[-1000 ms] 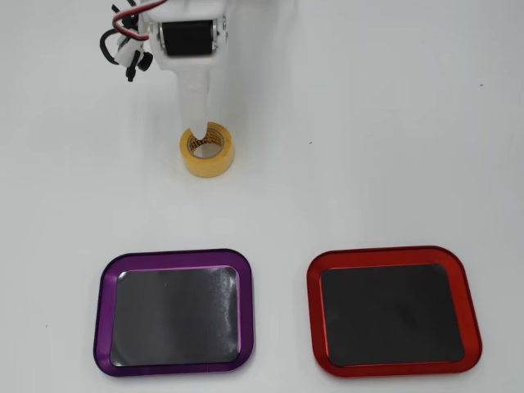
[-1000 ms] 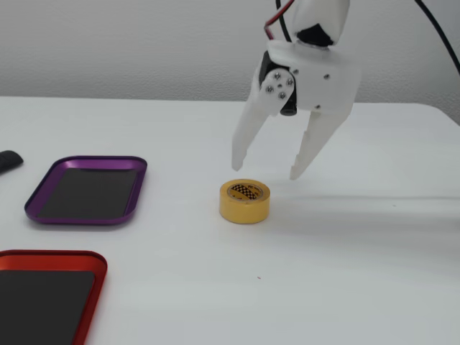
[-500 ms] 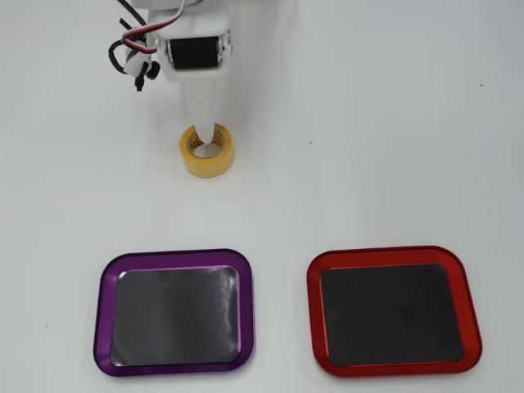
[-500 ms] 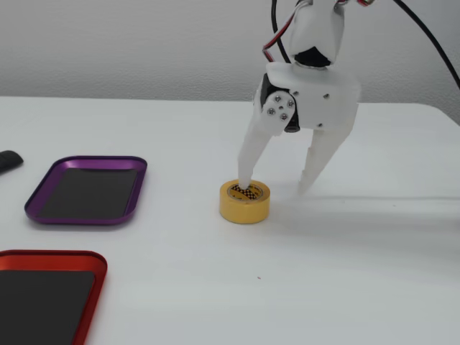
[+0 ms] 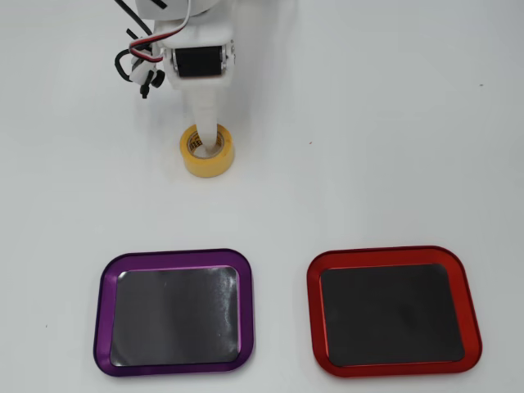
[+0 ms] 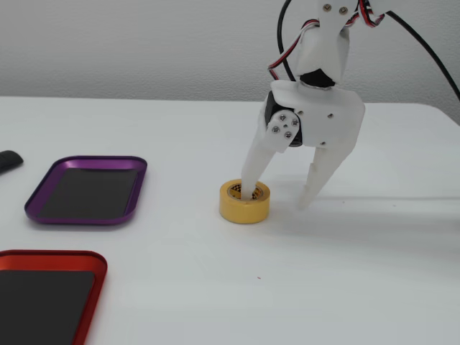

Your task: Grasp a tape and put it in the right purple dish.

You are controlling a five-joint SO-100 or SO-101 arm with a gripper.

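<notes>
The yellow tape [image 5: 208, 166] will tilt when I carry it, because one finger is inside the tape's core [image 5: 208, 143] to pinch only one side of the tape.
The yellow tape [image 5: 205, 167] lies flat on the white table, also seen at mid-table in the fixed view as tape [image 6: 244, 208]. My white gripper [image 6: 277, 199] is open and lowered over it: one finger stands inside the roll's core, the other reaches the table outside the roll, to the right in the fixed view. From overhead, the gripper [image 5: 209, 119] comes in from the top and only the finger in the core shows. The purple dish [image 5: 104, 286] lies at the lower left overhead; in the fixed view the purple dish [image 6: 83, 221] is empty at the left.
A same-shaped red tray [image 5: 312, 303] sits right of the purple one overhead; the red tray [image 6: 50, 255] is at the lower left in the fixed view. A dark object [image 6: 7, 160] pokes in at the fixed view's left edge.
The open gripper has come down from above the tape. One finger has entered the roll's core and the other now nears the table beside it. The tape has not moved.
</notes>
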